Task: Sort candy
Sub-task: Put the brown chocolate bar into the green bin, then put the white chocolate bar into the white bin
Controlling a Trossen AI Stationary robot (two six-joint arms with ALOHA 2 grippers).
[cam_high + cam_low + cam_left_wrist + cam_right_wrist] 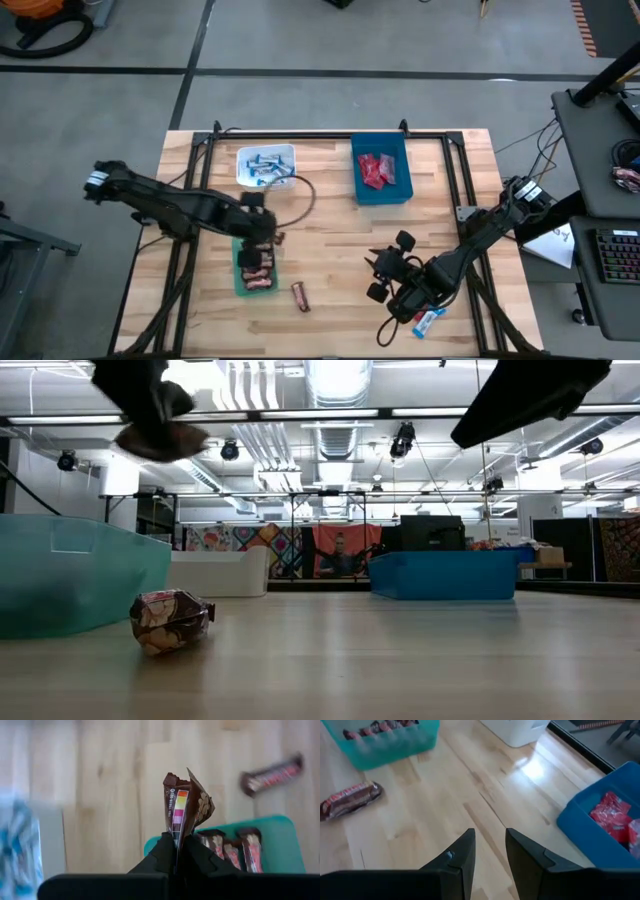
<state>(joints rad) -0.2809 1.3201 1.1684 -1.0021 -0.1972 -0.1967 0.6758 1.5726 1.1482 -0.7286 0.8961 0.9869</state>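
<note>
The brown bar (188,806) is clear above the green bin's rim, so my left gripper should keep going until it is over the matching bars inside (259,266) and let go there.
My left gripper (176,851) is shut on a dark brown candy bar (187,802) and hangs over the far end of the green bin (240,282), which holds several brown bars (235,851). In the low view this gripper (150,415) is high at the left with the bar (160,442) under it. A second brown bar (300,296) lies flat on the table just right of the green bin. My right gripper (490,852) is open over bare wood at the table's near right. A blue-and-white candy (427,322) lies on the table beneath that arm. My left gripper pinches the brown bar by the crimped end of its wrapper (176,836) between its two fingers. The fingers slant steeply down from above. The bar sticks out beyond the fingertips, lifted clear of the table and the bin.
A white bin (266,165) with blue-and-white candies stands at the far left of centre. The blue bin (381,192) with red packets (612,817) stands at the far right of centre. A black frame (330,137) runs along the table's far side.
</note>
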